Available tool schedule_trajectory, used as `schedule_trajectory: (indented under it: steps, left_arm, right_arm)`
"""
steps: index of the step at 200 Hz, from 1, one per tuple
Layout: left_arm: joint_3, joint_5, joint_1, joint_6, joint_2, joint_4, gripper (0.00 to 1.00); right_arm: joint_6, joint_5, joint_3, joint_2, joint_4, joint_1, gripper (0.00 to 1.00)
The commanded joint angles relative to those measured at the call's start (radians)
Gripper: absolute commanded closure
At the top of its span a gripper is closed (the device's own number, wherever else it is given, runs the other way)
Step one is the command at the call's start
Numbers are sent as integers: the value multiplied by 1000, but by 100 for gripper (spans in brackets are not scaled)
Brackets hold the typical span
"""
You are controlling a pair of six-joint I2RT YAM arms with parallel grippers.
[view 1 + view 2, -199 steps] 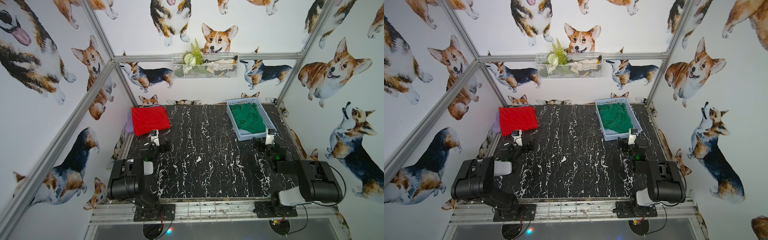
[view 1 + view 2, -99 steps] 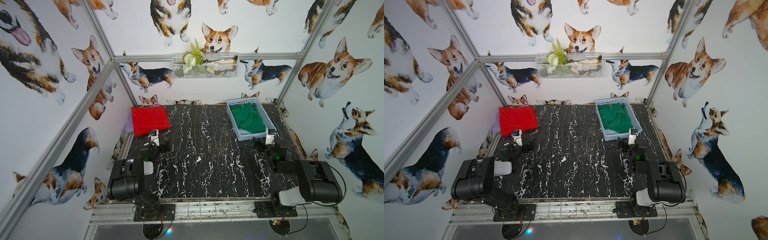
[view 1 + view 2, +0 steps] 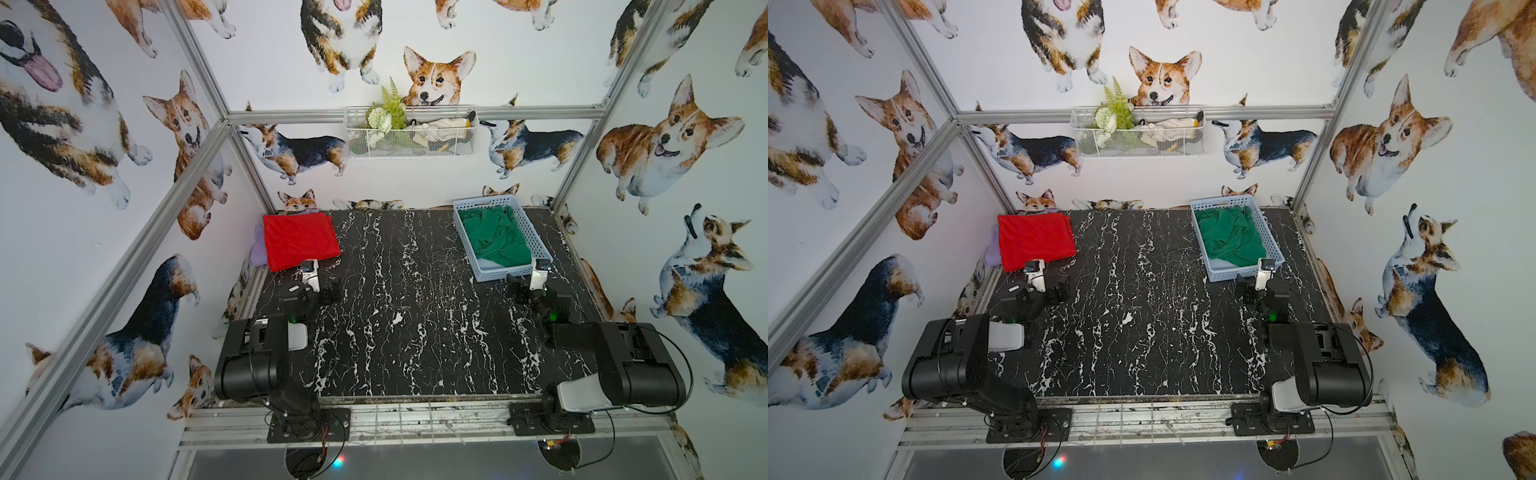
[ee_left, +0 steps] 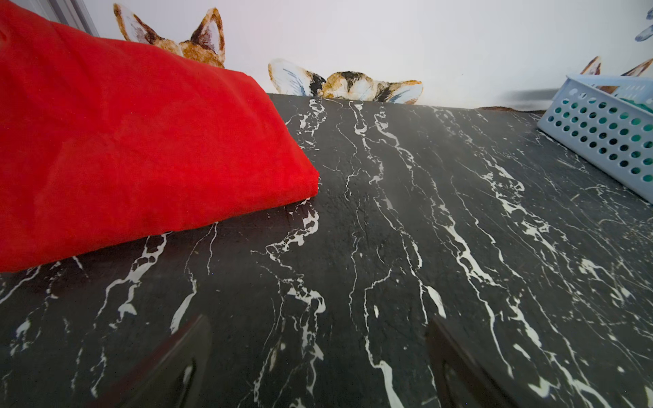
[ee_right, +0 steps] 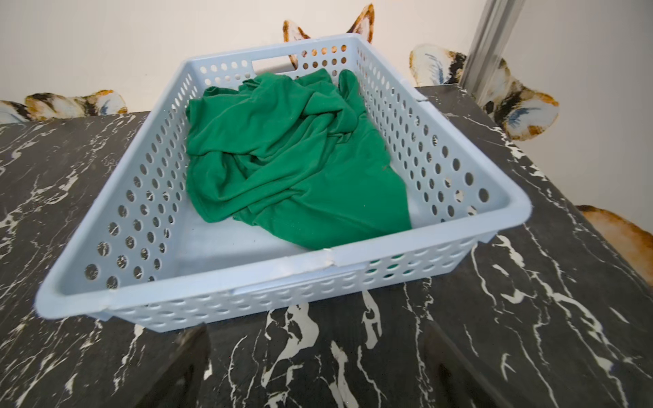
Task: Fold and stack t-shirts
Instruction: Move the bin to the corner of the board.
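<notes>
The pale blue basket [image 3: 480,274] sticks out into the folding space, so the robot's right gripper should move the basket's inner side [image 3: 464,240] toward the side wall with a grip on its rim before taking the dark green t-shirt.
A bright red t-shirt [image 3: 299,241] [image 3: 1034,241] lies folded flat at the far left of the black marble table, filling one side of the left wrist view [image 4: 123,148]. A dark green t-shirt [image 3: 496,239] [image 3: 1231,239] [image 5: 289,159] lies crumpled in the pale blue basket [image 3: 536,241] [image 5: 459,183] at the far right. My left gripper [image 3: 312,289] [image 4: 318,321] rests low just in front of the red shirt, open and empty. My right gripper [image 3: 536,291] [image 5: 314,328] sits just in front of the basket's near wall, open and empty.
A pale purple cloth [image 3: 257,249] pokes out from under the red shirt by the left wall. A white wire basket [image 3: 411,133] with a plant hangs on the back wall. Metal frame posts stand at the table's far corners.
</notes>
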Motion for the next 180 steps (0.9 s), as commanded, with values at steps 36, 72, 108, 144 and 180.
schedule_trajectory:
  steps: [36, 72, 108, 144, 180]
  left_arm:
    - [220, -73, -16, -13, -155, -482, 0]
    - [315, -129, -149, -29, -341, -610, 0]
    - [639, -201, -235, -286, -413, -1120, 0]
    - [504, -71, -243, -511, -472, -939, 0]
    - [411, 186, -255, -590, -466, -848, 0]
  right_arm:
    - [11, 26, 311, -143, -614, 46, 0]
    - [271, 191, 487, -269, -958, 124, 0]
    - [405, 271, 692, -314, -1342, 135, 0]
    - [368, 133, 835, -240, -1525, 143, 0]
    - [279, 74, 968, -159, -1674, 210, 0]
